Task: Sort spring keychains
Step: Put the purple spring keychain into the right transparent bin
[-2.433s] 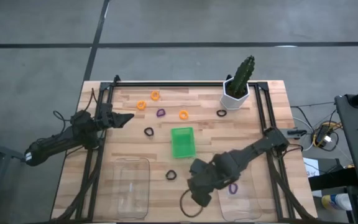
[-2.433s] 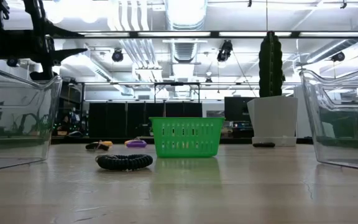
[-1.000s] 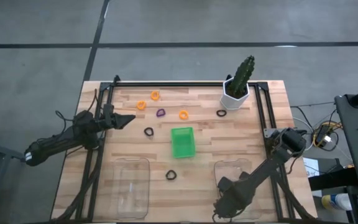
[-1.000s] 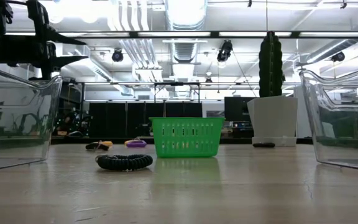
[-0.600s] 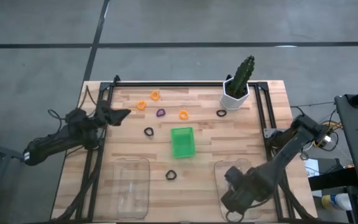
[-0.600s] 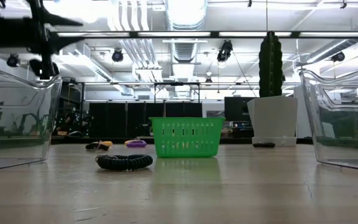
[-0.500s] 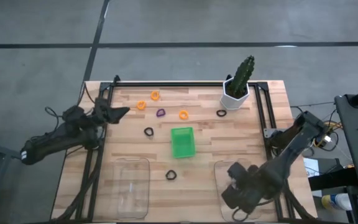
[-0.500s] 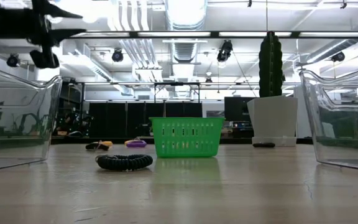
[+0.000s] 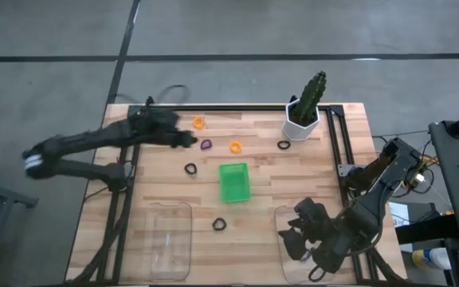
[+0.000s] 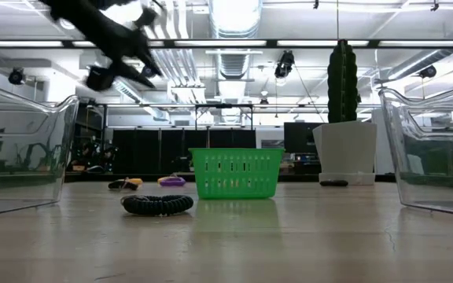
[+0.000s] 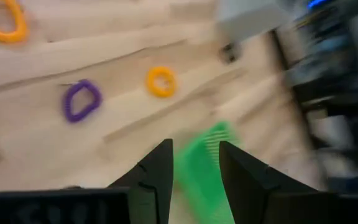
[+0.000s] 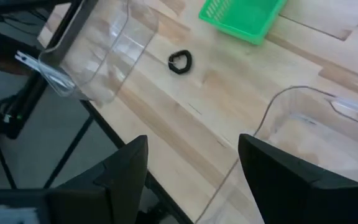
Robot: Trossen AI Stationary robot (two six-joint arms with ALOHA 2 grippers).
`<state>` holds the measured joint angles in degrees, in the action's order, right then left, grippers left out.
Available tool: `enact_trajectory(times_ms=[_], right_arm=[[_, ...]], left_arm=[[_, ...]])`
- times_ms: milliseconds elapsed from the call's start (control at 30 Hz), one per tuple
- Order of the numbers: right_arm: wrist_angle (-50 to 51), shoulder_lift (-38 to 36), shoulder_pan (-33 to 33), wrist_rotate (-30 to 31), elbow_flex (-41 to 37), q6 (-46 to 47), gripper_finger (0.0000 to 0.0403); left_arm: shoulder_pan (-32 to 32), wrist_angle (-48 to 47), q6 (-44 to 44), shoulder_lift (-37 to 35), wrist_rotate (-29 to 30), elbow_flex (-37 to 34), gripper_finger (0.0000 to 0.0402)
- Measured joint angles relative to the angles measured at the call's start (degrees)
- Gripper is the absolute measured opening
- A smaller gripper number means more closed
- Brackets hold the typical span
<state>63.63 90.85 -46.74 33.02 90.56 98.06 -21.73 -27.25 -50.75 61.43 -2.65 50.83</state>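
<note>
I should expect a metal ring hooked to the coil of the purple keychain [image 11: 81,101] when I pick it up, because a thin line [image 11: 68,83] sticks out beside the keychain.
Spring keychains lie loose on the wooden table: orange ones [image 9: 198,122] [image 9: 234,147], a purple one [image 9: 206,145], and black ones [image 9: 284,145] [image 9: 190,168] [image 9: 219,225]. The green tray [image 9: 233,182] stands mid-table. My left gripper [image 9: 188,140] hangs open above the far left of the table, beside the purple keychain [image 11: 81,99]; nothing sits between its fingers [image 11: 194,146]. My right gripper [image 9: 292,237] hovers open over the right clear container [image 9: 319,214], holding nothing [image 12: 193,140].
A second clear container [image 9: 169,239] stands at the near left. A potted cactus [image 9: 307,108] stands at the far right. A dark frame rail [image 9: 134,183] runs along the table's sides. Bare wood lies between the two containers around the black keychain [image 12: 180,61].
My left gripper has swung from the table's left edge toward the right and far side, out over the orange and purple keychains. My right gripper has come from the near middle of the table toward the right edge, over the right container. No keychain has moved.
</note>
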Motion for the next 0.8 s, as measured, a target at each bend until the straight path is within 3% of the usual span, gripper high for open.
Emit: enact_trajectory(times_ms=[233,500,800], right_arm=[[-2.0,0.0,0.0,0.3,0.0,1.4,0.0241],[-2.8,0.0,0.0,3.2,0.0,2.3,0.0242],[-3.0,0.0,0.0,3.2,0.0,3.4,0.024]], left_arm=[[-4.1,-16.1,10.3,18.6,3.4,13.1,0.0122],[-4.2,-16.3,16.4,33.1,0.7,18.8,0.0122],[-3.9,-15.8,21.1,42.5,1.8,20.3,0.0122]])
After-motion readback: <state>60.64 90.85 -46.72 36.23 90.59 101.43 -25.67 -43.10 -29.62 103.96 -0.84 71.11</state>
